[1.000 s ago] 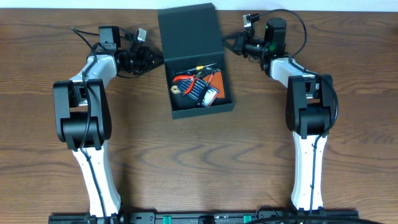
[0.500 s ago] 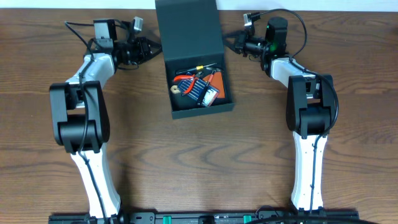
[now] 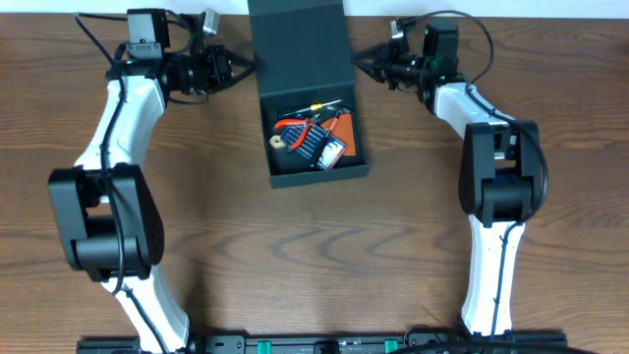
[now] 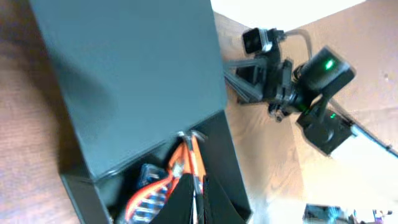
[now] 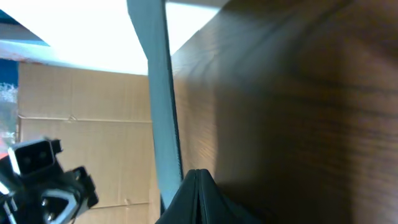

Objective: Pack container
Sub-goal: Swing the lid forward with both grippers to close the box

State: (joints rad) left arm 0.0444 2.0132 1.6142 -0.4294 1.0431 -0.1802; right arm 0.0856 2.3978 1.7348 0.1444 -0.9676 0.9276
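The lid leans back with its inner side (image 3: 301,49) facing my left gripper, so I will bring that gripper behind the lid's side edge (image 3: 256,61) and swing it closed.
The dark teal container (image 3: 322,169) stands open at the table's centre with its flap lid (image 3: 300,44) raised. Inside lie red-handled pliers (image 3: 300,126), a blue tool (image 3: 316,146) and an orange card. My left gripper (image 3: 246,67) is shut and empty, its tips by the lid's left edge. My right gripper (image 3: 359,59) is shut and empty at the lid's right edge. The left wrist view shows the lid's (image 4: 130,74) inner face, the pliers (image 4: 186,158) below it, and my shut left gripper (image 4: 196,186). The right wrist view shows the lid (image 5: 158,93) edge-on just past my shut right gripper (image 5: 196,177).
The brown wooden table (image 3: 393,256) spreads around the container. Both arm bases stand at the near edge. Cables loop behind each wrist at the far edge. A cardboard wall shows behind the table in the wrist views.
My left arm has swung up and outward, its gripper staying by the lid's left edge. The lid has come up a little but is still leaning back. My right gripper has barely shifted.
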